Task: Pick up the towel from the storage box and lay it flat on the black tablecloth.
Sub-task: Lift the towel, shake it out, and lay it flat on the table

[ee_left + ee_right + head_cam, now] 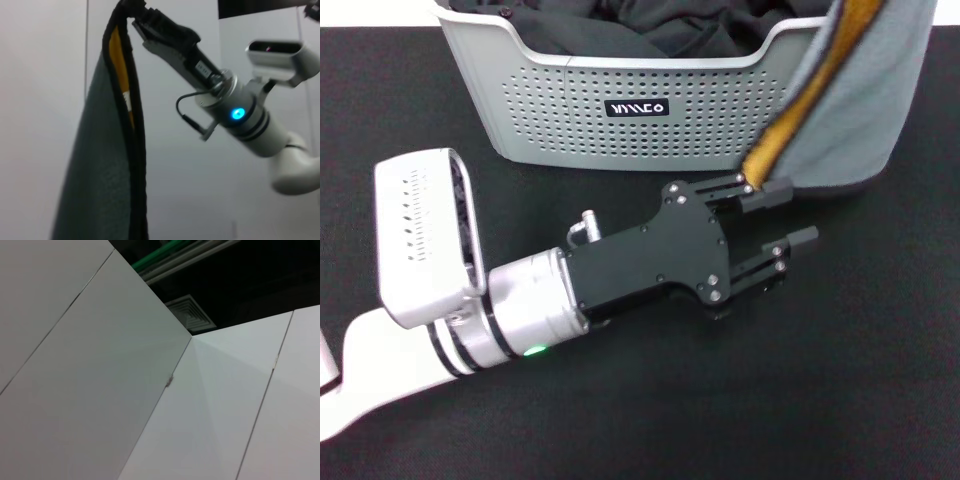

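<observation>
The towel's lower corner (758,167) is next to my left gripper's upper finger, outside its open fingers, so I should move back and get them around that corner.
The towel (880,100) hangs in the air at the right of the head view, grey side out, with an orange-yellow fold and black edging. Its lower corner hangs just above the black tablecloth (820,380). In the left wrist view my right gripper (135,12) is shut on the top corner of the towel (100,165). My left gripper (788,212) is open, low over the tablecloth, with its upper finger (770,187) right at the towel's lower corner. The storage box (570,110) stands behind it.
Folded black fabric (650,25) lies inside the storage box. My left arm's white wrist and camera housing (425,235) stretch across the tablecloth at the front left. The right wrist view shows only white wall panels (100,390) and ceiling.
</observation>
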You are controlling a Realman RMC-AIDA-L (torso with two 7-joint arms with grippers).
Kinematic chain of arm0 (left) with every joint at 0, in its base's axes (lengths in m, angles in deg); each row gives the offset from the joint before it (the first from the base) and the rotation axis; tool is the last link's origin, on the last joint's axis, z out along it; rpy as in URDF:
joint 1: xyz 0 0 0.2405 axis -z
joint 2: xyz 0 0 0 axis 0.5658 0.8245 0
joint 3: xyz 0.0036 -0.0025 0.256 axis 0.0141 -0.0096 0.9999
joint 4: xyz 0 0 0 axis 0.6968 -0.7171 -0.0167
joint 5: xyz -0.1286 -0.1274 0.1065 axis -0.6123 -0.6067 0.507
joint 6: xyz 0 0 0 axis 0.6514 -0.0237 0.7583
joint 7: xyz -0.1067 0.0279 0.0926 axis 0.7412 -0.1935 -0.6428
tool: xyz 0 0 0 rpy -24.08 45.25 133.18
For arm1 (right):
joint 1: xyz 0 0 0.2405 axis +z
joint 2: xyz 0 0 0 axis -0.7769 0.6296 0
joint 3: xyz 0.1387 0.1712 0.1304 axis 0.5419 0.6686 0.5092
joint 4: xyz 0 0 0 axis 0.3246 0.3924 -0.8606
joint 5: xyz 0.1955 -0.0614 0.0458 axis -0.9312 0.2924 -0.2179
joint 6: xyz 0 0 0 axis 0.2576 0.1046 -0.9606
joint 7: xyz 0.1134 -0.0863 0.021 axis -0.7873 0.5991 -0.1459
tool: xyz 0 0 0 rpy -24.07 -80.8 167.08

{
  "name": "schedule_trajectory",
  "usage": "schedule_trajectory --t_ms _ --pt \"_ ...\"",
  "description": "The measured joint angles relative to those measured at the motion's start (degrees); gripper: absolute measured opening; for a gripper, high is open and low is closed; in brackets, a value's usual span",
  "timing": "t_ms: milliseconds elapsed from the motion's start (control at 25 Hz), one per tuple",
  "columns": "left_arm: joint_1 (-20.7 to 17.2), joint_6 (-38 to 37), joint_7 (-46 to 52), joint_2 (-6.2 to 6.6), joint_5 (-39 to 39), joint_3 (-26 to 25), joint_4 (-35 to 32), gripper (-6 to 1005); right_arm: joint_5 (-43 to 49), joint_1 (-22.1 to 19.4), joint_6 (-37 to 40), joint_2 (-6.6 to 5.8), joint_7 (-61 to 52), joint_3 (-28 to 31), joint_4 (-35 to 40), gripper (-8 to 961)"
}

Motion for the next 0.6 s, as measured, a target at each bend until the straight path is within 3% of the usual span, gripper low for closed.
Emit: schedule_trajectory --t_ms 160,320,600 --pt "-0.1 6.0 -9.2 0.01 -13.7 8.4 -0.5 445 0.0 0.6 1.0 0.04 0.3 -0.9 0.2 6" --pt "-1.5 6.3 -13.7 0.08 -18.9 10.5 -0.6 457 0.0 1.2 2.0 0.06 0.4 -1.1 0.2 6" --pt "-5.6 0.3 -17.2 0.48 -20.4 10.3 -0.6 488 0.0 1.6 2.1 0.07 0.4 -1.2 0.2 6"
